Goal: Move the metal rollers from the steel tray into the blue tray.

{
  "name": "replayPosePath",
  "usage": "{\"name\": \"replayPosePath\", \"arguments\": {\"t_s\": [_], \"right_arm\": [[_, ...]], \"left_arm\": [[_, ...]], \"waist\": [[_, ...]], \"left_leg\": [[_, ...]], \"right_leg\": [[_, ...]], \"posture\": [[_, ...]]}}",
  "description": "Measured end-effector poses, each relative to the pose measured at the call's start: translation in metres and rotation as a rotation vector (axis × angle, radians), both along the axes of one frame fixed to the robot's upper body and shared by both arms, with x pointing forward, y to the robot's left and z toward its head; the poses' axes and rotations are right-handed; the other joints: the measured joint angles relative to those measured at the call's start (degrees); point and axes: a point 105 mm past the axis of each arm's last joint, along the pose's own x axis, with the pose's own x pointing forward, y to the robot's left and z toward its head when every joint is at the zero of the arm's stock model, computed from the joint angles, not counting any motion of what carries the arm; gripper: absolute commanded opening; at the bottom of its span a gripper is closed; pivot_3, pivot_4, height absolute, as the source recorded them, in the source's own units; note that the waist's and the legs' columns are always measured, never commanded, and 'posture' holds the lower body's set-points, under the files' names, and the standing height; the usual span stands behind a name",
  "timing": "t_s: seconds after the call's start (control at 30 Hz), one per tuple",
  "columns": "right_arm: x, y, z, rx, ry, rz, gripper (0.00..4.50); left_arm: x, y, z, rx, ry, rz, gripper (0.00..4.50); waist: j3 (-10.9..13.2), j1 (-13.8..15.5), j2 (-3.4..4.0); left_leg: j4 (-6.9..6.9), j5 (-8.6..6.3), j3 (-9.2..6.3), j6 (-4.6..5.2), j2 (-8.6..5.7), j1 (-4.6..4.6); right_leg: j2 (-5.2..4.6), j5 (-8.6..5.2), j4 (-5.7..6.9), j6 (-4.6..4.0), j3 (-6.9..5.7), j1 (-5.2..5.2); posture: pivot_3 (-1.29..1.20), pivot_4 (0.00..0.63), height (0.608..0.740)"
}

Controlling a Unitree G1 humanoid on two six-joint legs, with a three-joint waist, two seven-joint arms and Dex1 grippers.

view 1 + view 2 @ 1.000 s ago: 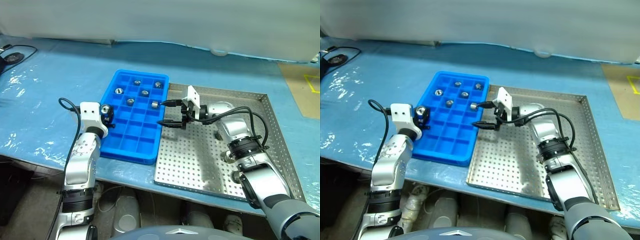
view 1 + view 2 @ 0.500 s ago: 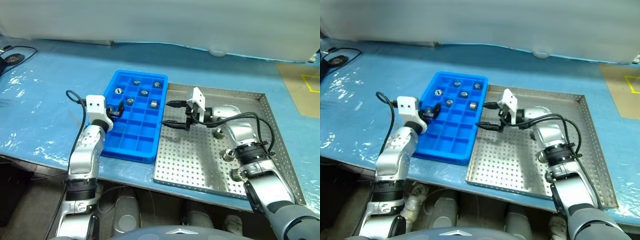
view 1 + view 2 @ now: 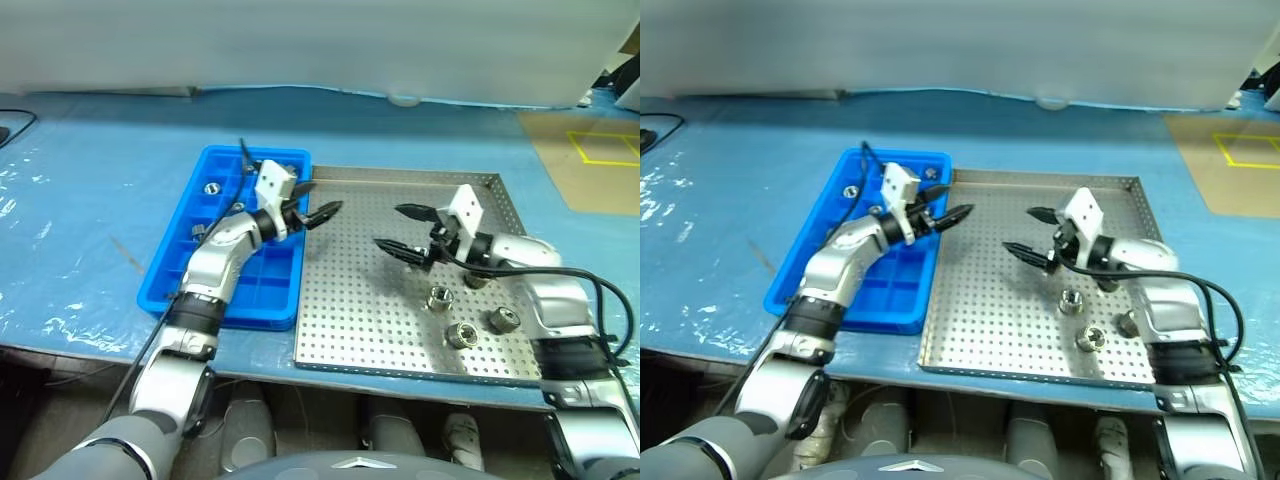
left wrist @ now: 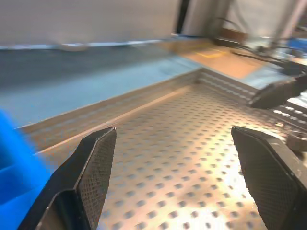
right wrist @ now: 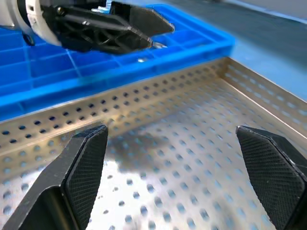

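I should keep reaching with my left gripper, since its fingers are wide open and the rollers [image 3: 440, 297] lie apart in the steel tray, until the fingers are around the nearest roller [image 4: 298, 142].
The steel tray [image 3: 360, 300] lies in the middle, with the blue tray [image 3: 232, 285] touching its left side. Loose metal rollers [image 3: 438, 297] lie at the steel tray's front right, one [image 3: 459, 335] near the front rim. More rollers [image 3: 212, 187] sit in the blue tray's far compartments. My left gripper [image 3: 324, 199] is open and empty, level above the steel tray's left edge. Facing it over the tray's middle, my right gripper [image 3: 388, 226] is open and empty too. In the left wrist view, the fingers [image 4: 96, 167] frame the perforated floor.
Both trays rest on a blue plastic-covered table [image 3: 90, 230], close to its front edge. A brown patch with yellow tape [image 3: 590, 160] lies at the far right. A white wall [image 3: 300, 40] stands behind the table.
The left gripper opened over the blue tray, let go of its roller, then swung right to the steel tray's edge. The right gripper drew back to the right. The camera view shifted.
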Motion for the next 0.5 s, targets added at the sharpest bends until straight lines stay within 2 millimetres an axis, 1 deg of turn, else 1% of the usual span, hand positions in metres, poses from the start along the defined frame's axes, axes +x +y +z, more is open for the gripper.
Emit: {"name": "replayPosePath", "arguments": {"t_s": [0.07,0.13,0.23,0.37,0.5], "right_arm": [[-0.011,-0.016,0.0,-0.005,-0.001,-0.078,4.5],[-0.021,-0.027,0.0,0.0,-0.002,-0.141,4.5],[-0.037,-0.042,-0.001,-0.004,0.0,-0.229,4.5],[-0.056,-0.053,0.001,-0.008,-0.004,-0.321,4.5],[-0.072,-0.061,-0.003,-0.017,0.008,-0.393,4.5]], "left_arm": [[0.0,-0.021,-0.001,0.013,0.008,-0.094,4.03],[0.001,-0.035,-0.002,0.037,0.002,-0.15,4.03],[0.002,-0.056,-0.007,0.085,0.0,-0.212,4.03],[-0.001,-0.077,-0.018,0.113,0.023,-0.262,4.03],[-0.003,-0.087,-0.029,0.165,0.033,-0.279,4.03]], "waist": [[0.0,-0.93,0.0],[0.0,-2.16,0.0],[0.0,-3.71,-0.01],[0.0,-5.96,0.0],[-0.02,-7.73,0.04]], "left_leg": [[-0.01,-0.02,0.1,0.05,0.0,0.03],[-0.01,-0.08,0.22,0.14,-0.02,0.08],[0.0,-0.16,0.33,0.26,-0.02,0.1],[-0.02,-0.24,0.38,0.37,-0.02,0.05],[-0.03,-0.34,0.41,0.52,-0.03,-0.09]], "right_leg": [[0.0,-0.01,-0.04,0.02,0.09,-0.01],[-0.01,-0.01,-0.09,0.03,0.18,0.0],[-0.02,-0.02,-0.23,0.07,0.24,0.02],[-0.01,0.02,-0.47,0.13,0.27,0.02],[-0.02,0.08,-0.9,0.28,0.25,0.06]], "posture": [[-0.35,0.15,0.74],[-0.43,0.15,0.74],[-0.49,0.15,0.74],[-0.58,0.15,0.74],[-0.63,0.15,0.74]]}}
